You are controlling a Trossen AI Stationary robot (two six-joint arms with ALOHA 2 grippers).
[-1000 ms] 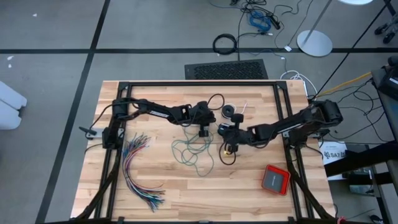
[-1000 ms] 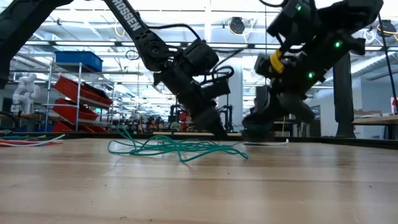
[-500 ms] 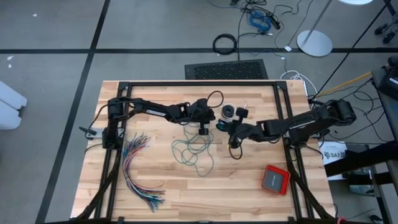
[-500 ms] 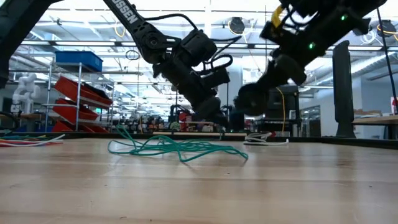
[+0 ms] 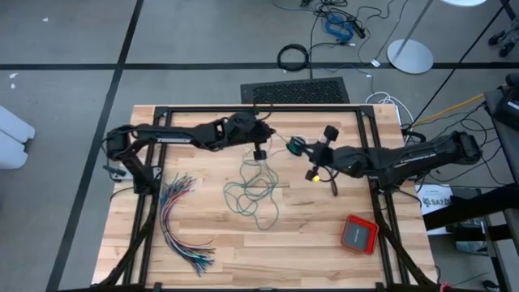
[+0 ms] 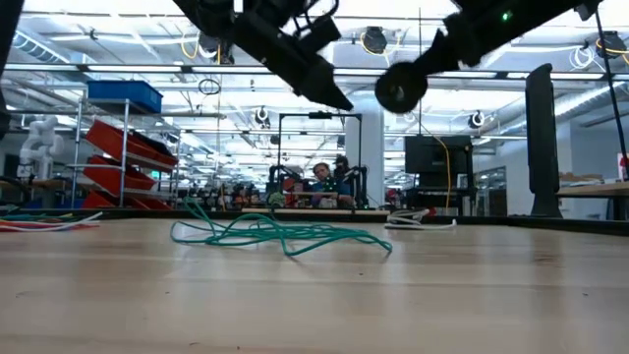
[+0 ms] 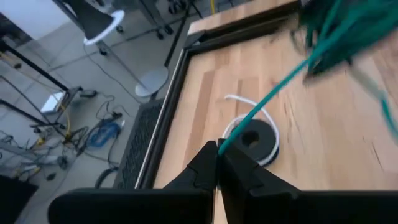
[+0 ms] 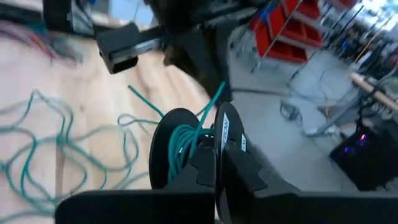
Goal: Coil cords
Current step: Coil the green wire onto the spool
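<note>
The teal cord (image 7: 273, 97) runs taut to the spool (image 5: 295, 146), so next my left gripper comes back toward the spool while my right gripper carries the spool around.
A teal-green cord (image 5: 255, 191) lies in a loose heap (image 6: 280, 234) on the wooden table. One strand of it runs up to a black spool (image 8: 180, 152) with teal turns wound on it. My right gripper (image 8: 215, 155) is shut at that spool, high over the table's far middle (image 5: 328, 134). My left gripper (image 7: 217, 149) is shut on the teal strand just left of it (image 5: 270, 134). Below them another black spool (image 7: 252, 138) lies flat on the table, with its white tail (image 6: 425, 220) beside it. My left gripper pinches a single teal strand (image 7: 225, 144) between its two fingertips, coming at a downward slant from the table's left. The strand runs straight and taut from the tips toward the spool, clear of the table. My right gripper holds the black spool by its near side, beside the white label (image 8: 225, 134). The fingers themselves hide the exact spot. They come roughly level from the table's right, and the spool is lifted clear with its discs on edge.
A fanned bundle of many-coloured wires (image 5: 182, 219) lies at the near left. An orange-red box (image 5: 359, 234) sits at the near right. Black frame rails (image 5: 259, 109) run along the table's far edge and sides.
Both grippers have risen from the tabletop, still shut. My left gripper has lifted the teal strand up and toward the far edge. My right gripper has carried the spool up and a little toward the table's right. The teal heap has stayed on the table.
</note>
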